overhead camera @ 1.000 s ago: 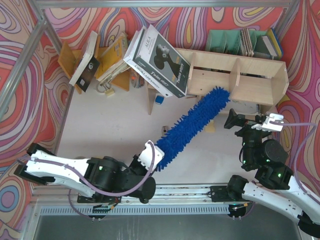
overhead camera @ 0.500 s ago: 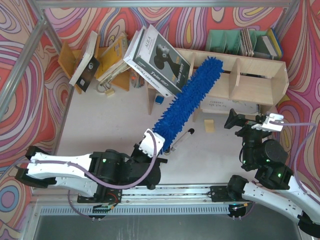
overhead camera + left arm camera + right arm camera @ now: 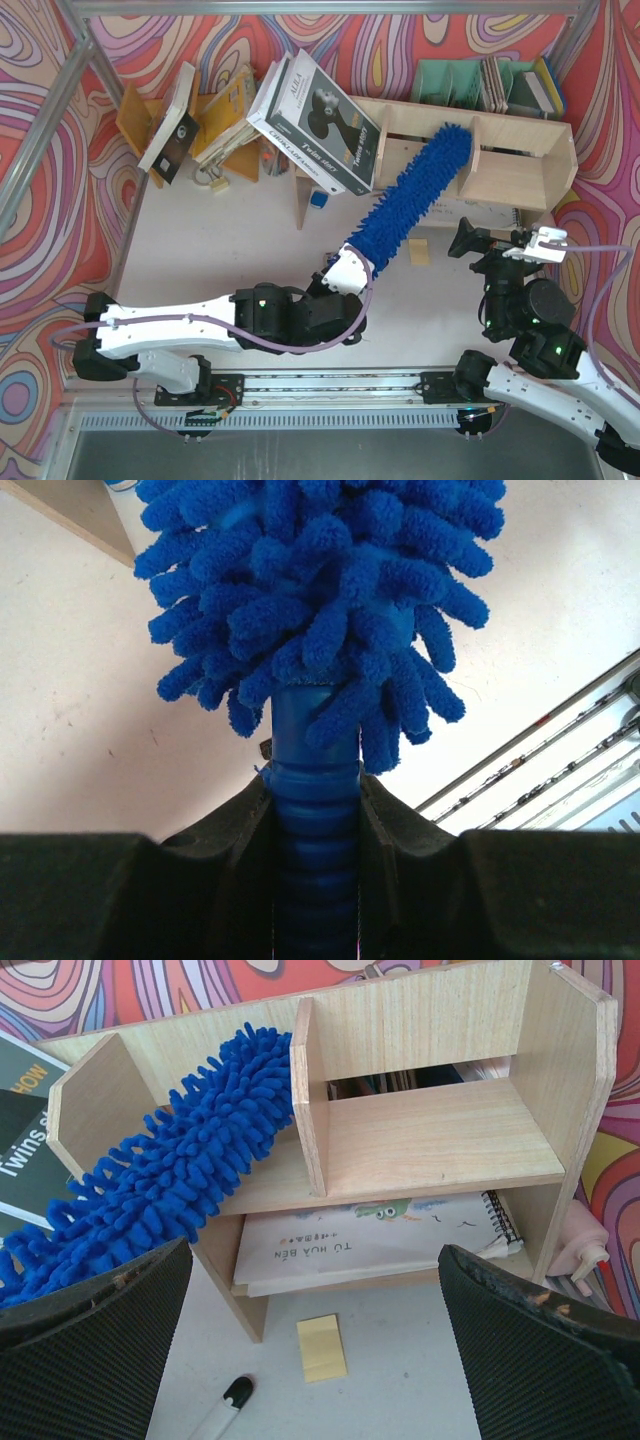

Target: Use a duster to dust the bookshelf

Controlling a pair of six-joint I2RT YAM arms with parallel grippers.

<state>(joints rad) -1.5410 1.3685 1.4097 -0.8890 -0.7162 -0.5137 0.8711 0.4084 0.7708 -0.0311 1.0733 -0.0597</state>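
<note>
The duster's head rests against the upright divider (image 3: 471, 152), so my left gripper needs to lift it above the divider before taking it across to the compartment (image 3: 515, 174) beyond.
The bright-blue fluffy duster (image 3: 410, 195) slants up to the right from my left gripper (image 3: 350, 268), which is shut on its ribbed blue handle (image 3: 315, 800). The duster's head (image 3: 170, 1170) lies across the left upper compartment of the pale plywood bookshelf (image 3: 505, 165), its tip beside the upright divider (image 3: 310, 1110). My right gripper (image 3: 508, 243) hovers in front of the bookshelf (image 3: 430, 1130), open wide with nothing between its fingers (image 3: 100, 1310).
A big dark boxed book (image 3: 320, 120) leans on the shelf's left end. Green file holders (image 3: 450, 80) stand behind, an orange book rack (image 3: 220, 110) at back left. A spiral notebook (image 3: 370, 1235) lies under the shelf, a yellow note (image 3: 322, 1347) and a marker (image 3: 225, 1400) before it.
My left arm has reached forward and right. The duster rose from in front of the shelf, swept past the leaning book, and now lies in the left compartment by the divider. The right arm stayed still.
</note>
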